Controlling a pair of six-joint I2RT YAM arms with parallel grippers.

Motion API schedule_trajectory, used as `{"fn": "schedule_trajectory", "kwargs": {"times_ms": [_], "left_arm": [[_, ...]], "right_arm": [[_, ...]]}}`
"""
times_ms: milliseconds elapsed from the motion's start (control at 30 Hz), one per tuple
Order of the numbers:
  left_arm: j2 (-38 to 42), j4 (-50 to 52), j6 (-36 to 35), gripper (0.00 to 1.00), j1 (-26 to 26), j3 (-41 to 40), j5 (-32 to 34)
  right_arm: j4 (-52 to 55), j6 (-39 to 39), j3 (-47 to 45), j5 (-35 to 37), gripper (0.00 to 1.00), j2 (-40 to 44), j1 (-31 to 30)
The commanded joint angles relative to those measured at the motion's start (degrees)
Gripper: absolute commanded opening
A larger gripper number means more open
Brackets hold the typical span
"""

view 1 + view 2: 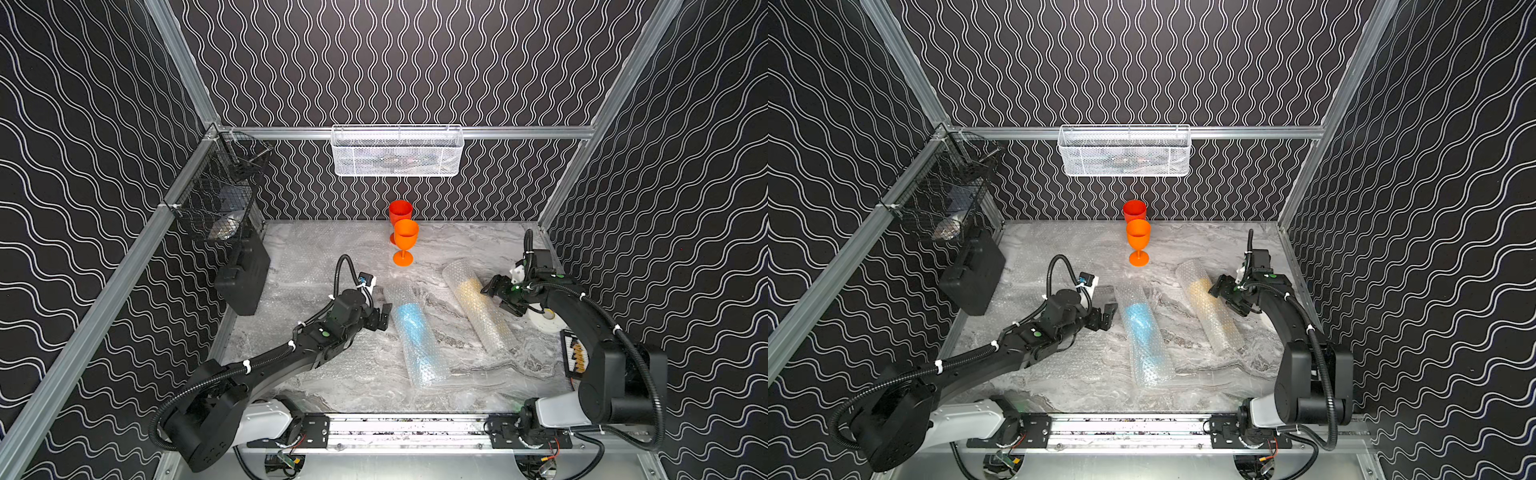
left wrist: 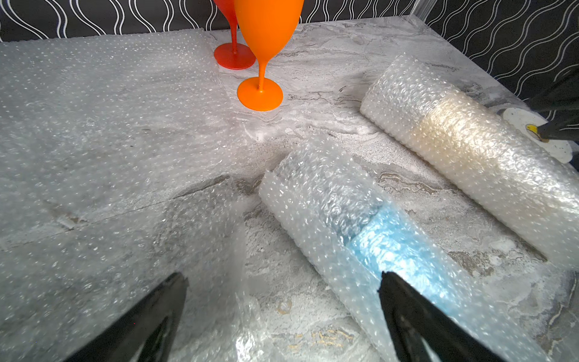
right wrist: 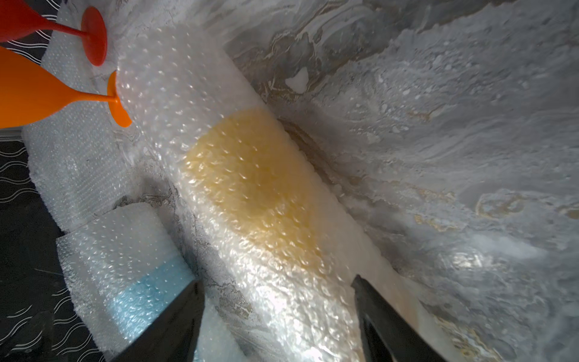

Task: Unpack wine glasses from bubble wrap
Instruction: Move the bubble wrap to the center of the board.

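The yellow roll (image 1: 481,313) is too far away from the robot's left gripper, so next the right gripper pushes the yellow roll along toward the blue roll (image 1: 417,332) before unwrapping it.
Two wine glasses stand upright and unwrapped at the back of the table: a red one (image 1: 400,214) and an orange one (image 1: 405,241) in front of it. Two rolls of bubble wrap lie mid-table, one showing light blue (image 1: 417,332) (image 2: 391,247), the other yellow (image 1: 478,307) (image 3: 250,188). My left gripper (image 1: 384,319) (image 2: 283,275) is open just left of the blue roll, holding nothing. My right gripper (image 1: 496,300) (image 3: 278,280) hangs open over the yellow roll, one finger on each side of it. Flat bubble wrap sheets (image 2: 109,109) cover the table's left part.
A white wire basket (image 1: 397,151) hangs on the back rail and a black wire basket (image 1: 216,199) on the left rail. A black case (image 1: 245,278) leans at the left wall. A white disc (image 1: 546,320) and a small rack (image 1: 575,353) sit at the right edge.
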State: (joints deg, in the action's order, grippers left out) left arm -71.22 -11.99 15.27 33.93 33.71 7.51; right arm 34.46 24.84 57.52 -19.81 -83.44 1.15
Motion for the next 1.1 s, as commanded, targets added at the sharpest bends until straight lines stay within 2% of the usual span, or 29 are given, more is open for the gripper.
{"fn": "schedule_trajectory", "kwargs": {"times_ms": [0,167,300,433,500,600,733,900,1067], "left_arm": [[-0.46,-0.98,0.95,0.99,-0.1,0.64,-0.8],[-1.01,-0.85,2.32,0.99,-0.08,1.66,-3.05],[-2.53,-1.56,4.43,0.99,0.49,3.6,-5.06],[-4.82,0.55,4.9,0.99,2.88,8.45,-6.1],[-6.27,2.2,5.2,0.99,4.28,11.16,-6.34],[-8.99,4.26,6.53,0.98,6.13,15.03,-7.06],[-12.98,6.49,8.01,0.98,8.78,19.49,-6.76],[-19.41,12.03,7.68,0.98,11.2,26.61,-6.66],[-21.8,11.42,8.76,0.98,11.68,28.2,-7.05]], "right_arm": [[-1.26,0.12,-0.64,-3.9,0.76,-0.41,-0.94],[-2.08,1.83,-0.65,-4.07,0.76,-0.26,-5.37],[-3.48,5.16,-0.43,-4.02,0.76,0.28,-11.23],[-6.5,8.99,-0.81,-9.12,0.76,1.61,-14.9],[-6.33,9.22,-0.6,-10.04,0.76,2.83,-14.9],[-2.92,6.58,1.5,-5.96,0.76,4.69,-13.86],[-4.3,6.09,0.41,-9.67,0.76,5.02,-5.92],[-1.79,2.65,1.41,-5.66,0.74,2.41,-6.19],[3.06,-1.19,4.07,5.18,0.75,-1.71,-13.97]]}}
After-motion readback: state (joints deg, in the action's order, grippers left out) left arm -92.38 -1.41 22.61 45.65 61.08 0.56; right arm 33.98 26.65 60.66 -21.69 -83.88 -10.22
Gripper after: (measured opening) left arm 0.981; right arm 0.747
